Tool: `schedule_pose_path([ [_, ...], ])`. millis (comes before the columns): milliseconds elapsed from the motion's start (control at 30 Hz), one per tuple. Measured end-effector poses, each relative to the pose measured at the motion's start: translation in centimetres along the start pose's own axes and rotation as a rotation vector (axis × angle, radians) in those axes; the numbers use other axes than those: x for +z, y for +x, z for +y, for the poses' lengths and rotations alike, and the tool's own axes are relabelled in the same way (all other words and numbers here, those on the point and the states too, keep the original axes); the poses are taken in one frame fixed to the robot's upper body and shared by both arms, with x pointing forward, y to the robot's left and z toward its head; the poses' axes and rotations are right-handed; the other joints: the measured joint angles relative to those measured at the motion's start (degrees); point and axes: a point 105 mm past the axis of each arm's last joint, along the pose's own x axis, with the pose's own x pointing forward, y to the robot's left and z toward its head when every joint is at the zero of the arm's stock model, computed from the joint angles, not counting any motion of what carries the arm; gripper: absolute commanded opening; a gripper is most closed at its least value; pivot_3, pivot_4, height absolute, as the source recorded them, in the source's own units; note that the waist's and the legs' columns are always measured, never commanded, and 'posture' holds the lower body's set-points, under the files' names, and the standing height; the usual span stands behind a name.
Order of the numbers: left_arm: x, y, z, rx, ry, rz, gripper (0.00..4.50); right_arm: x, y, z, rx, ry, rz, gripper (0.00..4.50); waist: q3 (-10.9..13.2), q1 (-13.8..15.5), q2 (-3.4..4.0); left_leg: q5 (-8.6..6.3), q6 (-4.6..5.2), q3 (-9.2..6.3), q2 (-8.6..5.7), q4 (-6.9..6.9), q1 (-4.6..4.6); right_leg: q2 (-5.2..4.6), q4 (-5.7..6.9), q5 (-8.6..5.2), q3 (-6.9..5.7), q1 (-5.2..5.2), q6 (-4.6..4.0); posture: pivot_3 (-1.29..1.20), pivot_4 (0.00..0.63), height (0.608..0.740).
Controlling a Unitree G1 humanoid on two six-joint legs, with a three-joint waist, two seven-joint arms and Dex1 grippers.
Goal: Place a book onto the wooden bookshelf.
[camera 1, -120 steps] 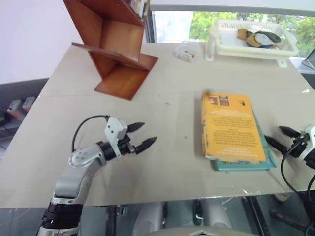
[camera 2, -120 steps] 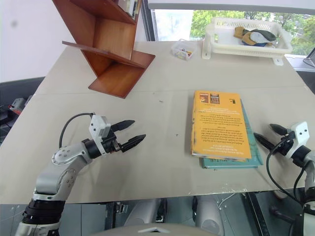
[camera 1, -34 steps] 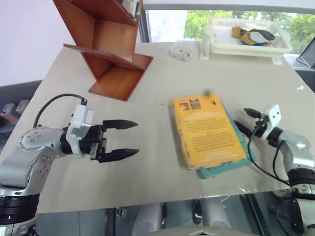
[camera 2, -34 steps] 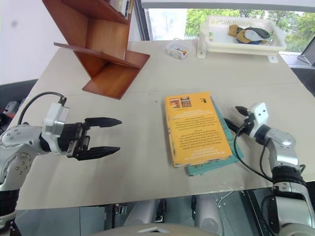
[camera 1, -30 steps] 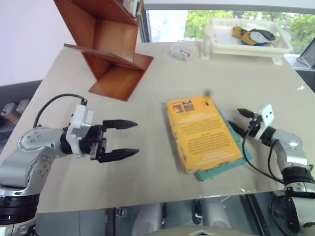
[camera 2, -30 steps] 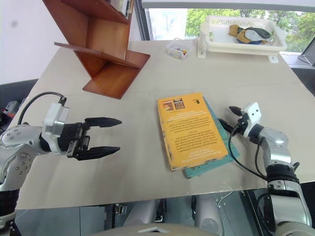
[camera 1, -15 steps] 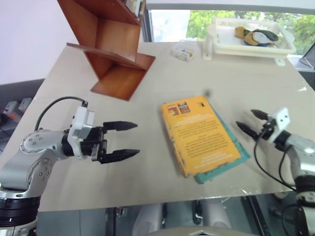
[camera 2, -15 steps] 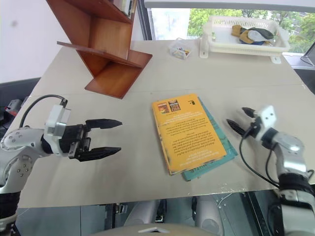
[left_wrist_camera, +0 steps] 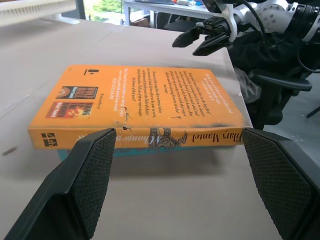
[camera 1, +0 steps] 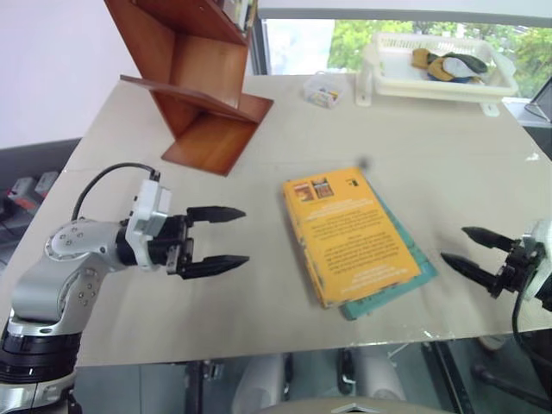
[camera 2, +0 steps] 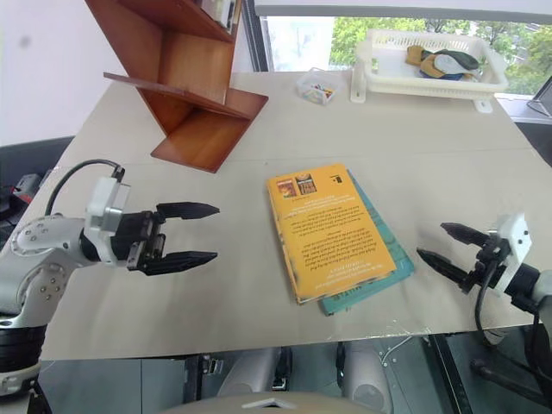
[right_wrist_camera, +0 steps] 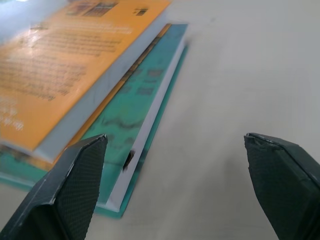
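The teal-blue book point(camera 1: 379, 298) should stay behind when the robot lifts the book by its spine, because the book's spine point(camera 1: 305, 252) sticks out over the teal-blue book.
The book point(camera 1: 349, 235), yellow-orange with small pictures at its far end, lies flat and skewed on a teal-blue book point(camera 1: 405, 280) in the middle of the table. My left gripper point(camera 1: 246, 235) hovers open to the book's left, pointing at its spine point(left_wrist_camera: 145, 136), with a gap between them. My right gripper point(camera 1: 454, 243) is open and empty near the table's front right, a short way off the books' right edge point(right_wrist_camera: 135, 105). The wooden bookshelf point(camera 1: 203, 78) stands at the far left of the table, its slanted boards reddish-brown.
A white plastic basket point(camera 1: 431, 88) holding some items sits at the far right of the table. A small clear box point(camera 1: 323, 89) lies beside it. The table's front edge runs just below both grippers.
My right gripper has drawn back from the books toward the table's front right edge. Over the last few seconds the two books slid left and turned. The left gripper barely moved.
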Motion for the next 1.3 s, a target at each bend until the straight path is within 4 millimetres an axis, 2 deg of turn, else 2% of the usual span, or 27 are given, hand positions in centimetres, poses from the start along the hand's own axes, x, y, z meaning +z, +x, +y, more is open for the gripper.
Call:
schedule_pose_path([
  [167, -0.1, -0.1, 0.1, 0.0, 0.004, 0.004, 4.24, -0.1, 1.8, 1.7, 0.054, -0.039, -0.006, 4.5, 0.0, 0.1, -0.01, 0.0, 0.0, -0.03, -0.01, 0.0, -0.06, 0.0, -0.02, 0.0, -0.02, -0.03, 0.0, 0.0, 0.15, 0.707],
  [300, -0.3, -0.2, 0.2, 0.005, 0.003, 0.011, 4.24, 0.4, 2.7, 2.4, 0.075, -0.052, -0.032, 4.5, 0.0, 0.1, -0.02, 0.0, 0.0, -0.03, -0.02, 0.01, -0.06, -0.03, -0.04, -0.01, -0.02, -0.03, -0.01, 0.0, 0.15, 0.707],
  [433, -0.2, -0.2, 0.3, 0.008, 0.006, 0.009, 4.24, 1.0, 3.9, 3.9, 0.139, -0.067, -0.039, 4.5, 0.0, 0.1, -0.03, 0.0, 0.0, -0.07, -0.01, 0.0, -0.06, -0.01, -0.03, -0.01, -0.05, -0.04, -0.01, 0.0, 0.15, 0.707],
  [767, -0.2, -0.2, 0.3, 0.008, 0.007, 0.009, 4.24, 0.8, 4.5, 4.5, 0.168, -0.07, -0.02, 4.5, 0.0, 0.1, -0.04, 0.0, 0.0, -0.07, -0.02, 0.01, -0.07, -0.02, -0.04, 0.0, -0.05, -0.04, -0.01, 0.0, 0.15, 0.707],
  [900, -0.4, -0.2, 0.2, 0.009, -0.002, 0.011, 4.24, 0.3, 3.5, 3.0, 0.11, -0.081, 0.005, 4.5, 0.0, 0.1, -0.04, 0.0, 0.0, -0.06, -0.03, 0.01, -0.07, -0.03, -0.04, 0.0, -0.04, -0.03, 0.0, 0.0, 0.15, 0.707],
  [1033, -2.0, 0.6, -0.2, 0.011, -0.113, 0.006, 4.24, 0.5, 1.2, 0.5, 0.007, -0.081, 0.0, 4.5, 0.0, 0.2, -0.04, 0.0, 0.0, -0.05, -0.04, 0.01, -0.06, -0.03, -0.03, 0.0, -0.03, -0.03, 0.0, 0.0, 0.15, 0.707],
  [1133, -3.4, 1.9, 0.6, 0.077, -0.235, -0.061, 4.24, 0.9, -0.5, 0.1, 0.003, -0.094, -0.008, 4.5, 0.0, 0.4, -0.05, 0.0, 0.0, -0.08, -0.03, 0.02, -0.03, -0.02, -0.01, 0.01, -0.05, 0.02, 0.01, 0.0, 0.15, 0.707],
  [1200, -4.7, 2.9, 1.9, 0.134, -0.372, -0.082, 4.24, 1.2, -2.0, 0.3, 0.015, -0.066, -0.016, 4.5, 0.0, 0.6, -0.09, 0.0, 0.0, -0.16, -0.03, 0.07, -0.02, 0.0, 0.02, 0.01, -0.11, 0.07, 0.02, 0.0, 0.15, 0.707],
  [1300, -5.5, 3.7, 2.8, 0.131, -0.546, -0.097, 4.24, 2.5, -3.4, 1.3, 0.07, -0.029, -0.041, 4.5, 0.0, 0.4, -0.14, 0.0, 0.0, -0.17, -0.01, 0.08, -0.02, 0.0, 0.05, 0.01, -0.13, 0.08, 0.02, 0.0, 0.15, 0.707],
])
